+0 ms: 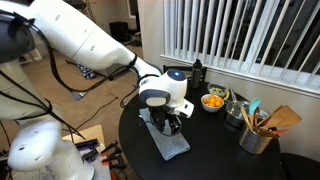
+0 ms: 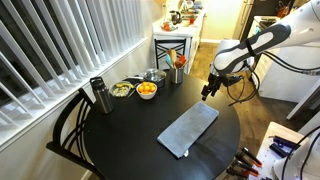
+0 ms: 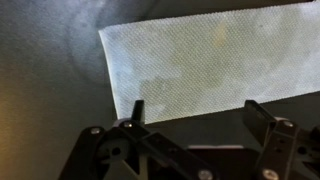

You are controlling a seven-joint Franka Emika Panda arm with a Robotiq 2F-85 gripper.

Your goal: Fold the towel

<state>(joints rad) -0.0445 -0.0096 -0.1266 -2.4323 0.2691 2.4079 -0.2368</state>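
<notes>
The gripper's open fingers are both lined up along the towel's long side, so the robot should move its gripper over, straddle the short edge and pinch it before it folds the towel.
A grey rectangular towel lies flat on the round black table; it also shows in an exterior view and fills the upper part of the wrist view. My gripper hangs above one of the towel's long edges, apart from it. In the wrist view the two fingers are spread wide with nothing between them, just off the towel's edge. In an exterior view the gripper hovers over the towel's edge.
At the table's back stand a black thermos, a bowl of oranges, a second bowl, a pot and a metal cup of utensils. A chair stands by the table.
</notes>
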